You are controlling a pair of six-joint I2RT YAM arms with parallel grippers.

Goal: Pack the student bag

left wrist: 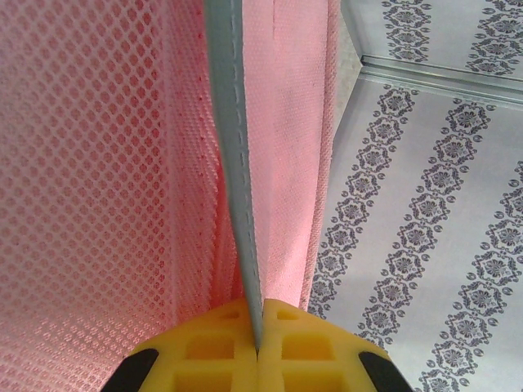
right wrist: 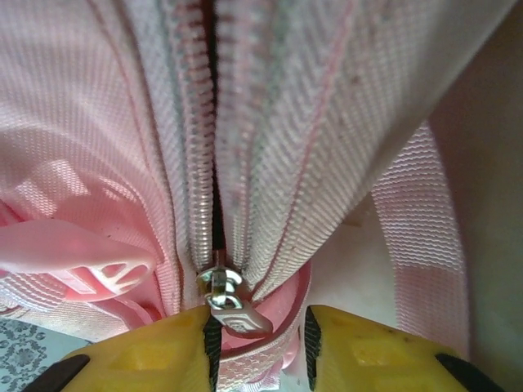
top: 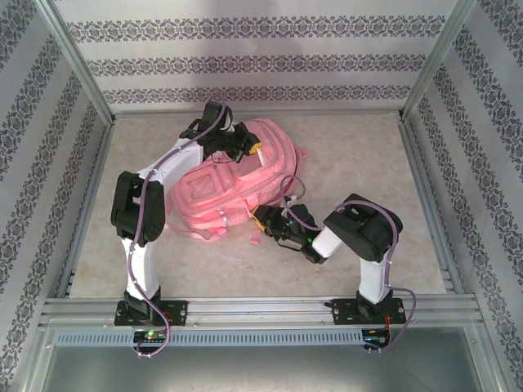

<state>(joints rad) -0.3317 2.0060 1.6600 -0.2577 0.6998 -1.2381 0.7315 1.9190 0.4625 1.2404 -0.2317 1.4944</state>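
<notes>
Next, my right gripper moves back, turns across the zipper and then takes the pull, because the zipper (right wrist: 219, 282) pull (right wrist: 245, 319) lies at a slant against its finger.
The student bag (top: 233, 184), a big pink backpack, lies on the table's middle left. My left gripper (top: 248, 149) is at the bag's far top end. In the left wrist view its yellow fingers (left wrist: 259, 331) are shut on a grey-edged fabric seam (left wrist: 237, 163) of the bag, with pink mesh (left wrist: 90, 180) to the left. My right gripper (top: 268, 222) is at the bag's near right corner. Its jaws (right wrist: 255, 335) stand apart around a silver zipper pull (right wrist: 233, 309) and a fold of pink fabric; the pull leans on the left finger. The pink zipper (right wrist: 203, 155) runs up from it.
A pink strap (right wrist: 418, 237) hangs right of the zipper, and a pink plastic buckle (right wrist: 90, 263) lies left of it. Patterned walls (left wrist: 425, 245) and metal posts enclose the beige table (top: 359, 163). A metal rail (top: 261, 309) runs along the near edge.
</notes>
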